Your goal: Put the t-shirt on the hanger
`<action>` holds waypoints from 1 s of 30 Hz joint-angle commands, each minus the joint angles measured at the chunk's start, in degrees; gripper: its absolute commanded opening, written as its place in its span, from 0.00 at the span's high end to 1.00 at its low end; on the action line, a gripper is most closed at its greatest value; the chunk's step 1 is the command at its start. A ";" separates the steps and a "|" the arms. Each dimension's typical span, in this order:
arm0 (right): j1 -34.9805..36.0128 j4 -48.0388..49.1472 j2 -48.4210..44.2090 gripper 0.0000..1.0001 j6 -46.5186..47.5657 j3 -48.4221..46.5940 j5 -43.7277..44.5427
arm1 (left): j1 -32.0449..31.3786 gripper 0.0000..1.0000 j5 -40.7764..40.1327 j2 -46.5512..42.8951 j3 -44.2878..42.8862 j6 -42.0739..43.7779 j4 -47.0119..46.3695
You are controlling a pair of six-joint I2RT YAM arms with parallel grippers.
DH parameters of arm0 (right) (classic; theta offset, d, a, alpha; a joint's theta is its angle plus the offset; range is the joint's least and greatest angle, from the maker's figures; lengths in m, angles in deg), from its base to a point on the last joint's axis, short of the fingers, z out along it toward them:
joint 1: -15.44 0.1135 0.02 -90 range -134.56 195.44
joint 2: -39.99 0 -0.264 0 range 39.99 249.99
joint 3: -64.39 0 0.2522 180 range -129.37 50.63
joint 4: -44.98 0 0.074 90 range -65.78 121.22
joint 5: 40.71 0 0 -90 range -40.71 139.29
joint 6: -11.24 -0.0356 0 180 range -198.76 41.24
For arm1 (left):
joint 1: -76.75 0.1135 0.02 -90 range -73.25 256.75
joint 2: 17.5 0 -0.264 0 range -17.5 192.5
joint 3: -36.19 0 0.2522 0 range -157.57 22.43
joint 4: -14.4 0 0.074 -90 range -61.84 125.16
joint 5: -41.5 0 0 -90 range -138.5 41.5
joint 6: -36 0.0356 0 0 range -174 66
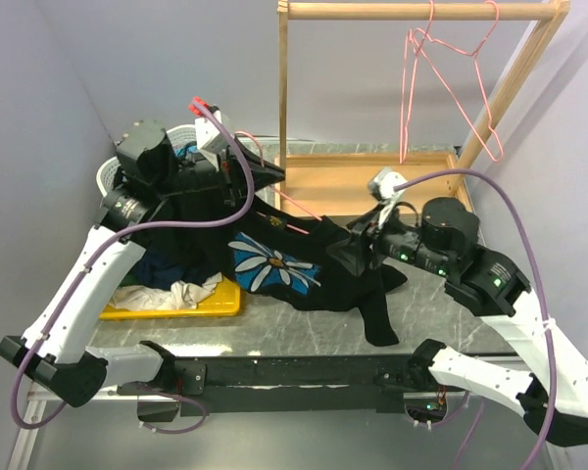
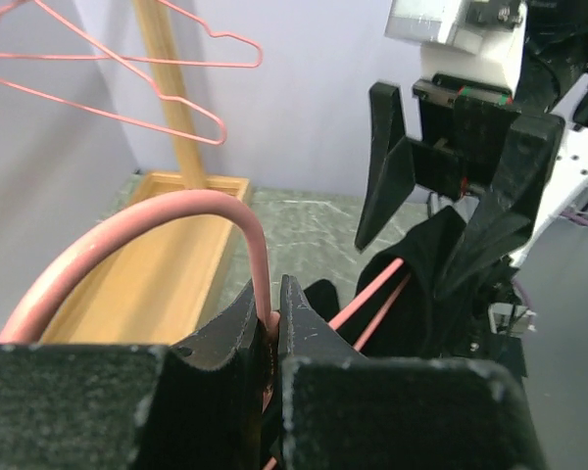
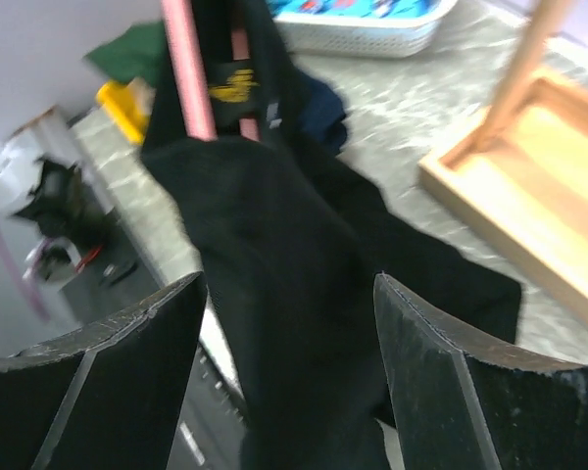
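Observation:
My left gripper is holding the hanger (image 2: 247, 218) by its hook. Next, my right gripper grabs the hanger through the t-shirt's shoulder (image 1: 329, 233) before hanging it on the rack.
The black t-shirt (image 1: 274, 262), with its blue-and-white flower print facing up, drapes from the raised pink hanger (image 1: 296, 221) down onto the table. My left gripper (image 2: 271, 318) is shut on the hanger's hook (image 2: 176, 211), and the hanger's two wires (image 2: 372, 294) run into the shirt's neck. In the top view the left gripper (image 1: 260, 184) sits above the shirt's upper left. My right gripper (image 1: 358, 240) stands open at the shirt's right shoulder. In the right wrist view black cloth (image 3: 304, 196) hangs between the spread fingers (image 3: 137, 343) without being pinched.
A wooden rack (image 1: 421, 12) at the back carries two more pink hangers (image 1: 451, 78) above its tray base (image 1: 353, 181). A white basket (image 1: 113, 176) stands at back left. A yellow tray (image 1: 176, 305) holds navy and white cloth. A green garment (image 3: 127, 54) lies beyond.

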 commanded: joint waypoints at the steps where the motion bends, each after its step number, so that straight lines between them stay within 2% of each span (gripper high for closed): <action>1: 2.94 -1.09 1.68 0.25 0.76 0.61 -3.17 | -2.44 0.99 0.84 -0.36 2.37 -3.65 -8.55; 4: 4.43 -0.65 2.47 0.33 -0.11 1.75 -1.33 | -5.60 0.99 -2.32 0.60 2.02 -2.16 -7.51; 8: 4.79 -0.74 1.95 0.53 -1.08 3.68 -0.71 | -6.84 0.99 -4.88 0.43 3.42 -3.30 -10.13; 10: 5.14 -0.74 1.51 0.59 -1.70 4.56 0.34 | -7.36 0.99 -6.20 0.52 4.30 -4.70 -12.24; 14: 5.49 -1.17 -0.68 1.00 -3.72 5.53 3.94 | -8.94 0.98 -8.83 0.96 6.32 -6.99 -16.37; 16: 5.58 -1.88 -1.83 1.00 -4.77 5.53 5.35 | -10.44 0.96 -11.98 1.31 7.38 -7.34 -17.51; 18: 5.58 -2.75 -3.24 1.00 -6.35 5.09 6.49 | -11.58 0.68 -14.27 1.31 8.43 -8.48 -18.57; 19: 5.58 -3.19 -3.59 1.00 -6.79 4.92 7.37 | -11.85 0.63 -15.85 1.40 8.61 -8.75 -18.84; 20: 5.58 -3.55 -4.29 1.00 -7.23 4.92 7.98 | -12.11 0.50 -17.87 1.40 8.79 -9.10 -19.01; 23: 5.58 -4.78 -5.70 1.00 -8.99 5.62 9.74 | -12.64 0.23 -21.49 0.61 9.75 -9.80 -19.63; 25: 5.58 -5.65 -6.49 1.00 -10.13 6.14 10.27 | -12.73 0.14 -22.19 -0.09 10.11 -9.89 -19.11; 26: 5.49 -5.92 -6.58 1.00 -10.75 6.32 11.58 | -12.81 0.04 -22.20 -0.45 10.19 -9.72 -18.23; 30: 5.40 -8.03 -7.63 1.00 -13.56 7.02 13.70 | -12.81 0.04 -22.98 -3.96 15.10 -10.33 -19.01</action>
